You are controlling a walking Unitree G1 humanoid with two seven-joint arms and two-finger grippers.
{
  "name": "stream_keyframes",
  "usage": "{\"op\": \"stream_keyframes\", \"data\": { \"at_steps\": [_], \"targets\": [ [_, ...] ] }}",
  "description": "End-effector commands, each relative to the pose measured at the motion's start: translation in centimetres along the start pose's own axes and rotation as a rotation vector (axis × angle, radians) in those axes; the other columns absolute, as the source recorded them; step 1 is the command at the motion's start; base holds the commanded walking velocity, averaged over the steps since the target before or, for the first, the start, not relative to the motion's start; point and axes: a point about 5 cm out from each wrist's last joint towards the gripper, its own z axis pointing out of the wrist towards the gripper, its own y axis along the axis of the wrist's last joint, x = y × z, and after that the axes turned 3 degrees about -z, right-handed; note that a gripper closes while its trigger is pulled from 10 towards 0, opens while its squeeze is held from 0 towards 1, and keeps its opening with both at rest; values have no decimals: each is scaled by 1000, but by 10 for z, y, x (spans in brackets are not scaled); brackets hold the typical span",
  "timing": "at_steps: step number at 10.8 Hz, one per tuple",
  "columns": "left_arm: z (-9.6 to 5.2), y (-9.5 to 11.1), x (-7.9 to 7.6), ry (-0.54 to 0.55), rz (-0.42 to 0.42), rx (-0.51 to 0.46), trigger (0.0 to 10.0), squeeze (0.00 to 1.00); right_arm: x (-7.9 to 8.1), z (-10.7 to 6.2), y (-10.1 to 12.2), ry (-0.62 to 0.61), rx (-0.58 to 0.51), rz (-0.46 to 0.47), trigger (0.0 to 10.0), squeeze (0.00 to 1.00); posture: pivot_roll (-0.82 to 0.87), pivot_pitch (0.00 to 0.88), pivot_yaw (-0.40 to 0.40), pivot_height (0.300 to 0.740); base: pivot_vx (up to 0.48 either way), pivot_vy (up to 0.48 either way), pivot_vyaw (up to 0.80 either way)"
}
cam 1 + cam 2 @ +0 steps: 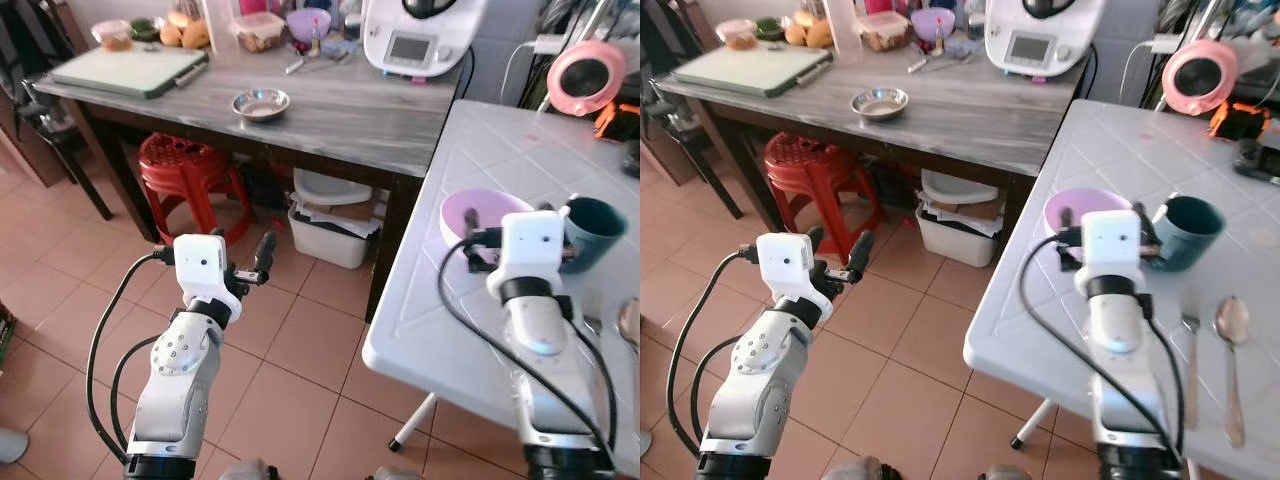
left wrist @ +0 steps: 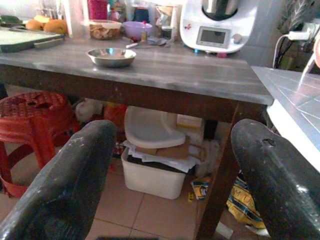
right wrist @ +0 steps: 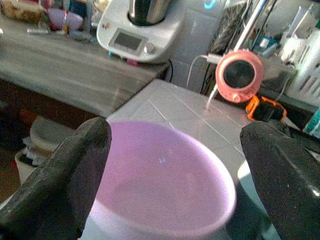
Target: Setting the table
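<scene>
I expect the pale purple bowl (image 1: 459, 217) to tip its opening toward me when I carry it by its rim, because it flares out to a wide rim (image 3: 221, 169).
A pale purple bowl (image 1: 1077, 207) stands near the left edge of the white table (image 1: 1120, 130), and a teal mug (image 1: 1192, 229) is just to its right. My right gripper (image 3: 175, 135) hovers just in front of the bowl at rim height, open, one finger (image 3: 65, 175) on each side and nothing held. A spoon (image 1: 1232, 325) and a fork (image 1: 1189, 350) lie on the white table nearer to me. My left gripper (image 1: 838, 243) is open and empty over the tiled floor, facing the grey wooden table (image 1: 380, 120).
The wooden table carries a steel bowl (image 1: 260, 103), a cutting board (image 1: 130, 70), a white kitchen machine (image 1: 415, 35) and food containers. Under it are a red stool (image 1: 190, 165) and a white bin (image 1: 325, 235). A pink round device (image 1: 585, 75) sits at the white table's far end.
</scene>
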Motion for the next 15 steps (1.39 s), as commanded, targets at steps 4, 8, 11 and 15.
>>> {"op": "stream_keyframes", "data": {
  "at_steps": [4, 8, 11, 15],
  "targets": [
    [-3, -2, 4, 10, 16, 50, 10000, 0, 1, 18, 4, 174, 22, -2, 10000, 0, -59, 0, 47, 740, 0, 0, 0],
    [-9, -5, 4, 3, 20, 101, 10000, 0, 9, 29, 0, 329, 80, -3, 10000, 1000, -49, 0, 43, 740, 0, 0, 0],
    [-10, -8, 1, -11, 26, 130, 10000, 0, 3, 46, 1, 391, 117, -66, 10000, 0, -41, 5, 42, 740, 0, 0, 0],
    [-8, -13, -4, -39, 21, 171, 10000, 0, -2, 50, -5, 488, 214, -80, 10000, 0, -58, 2, 31, 740, 0, 0, 0]
  ]
}}
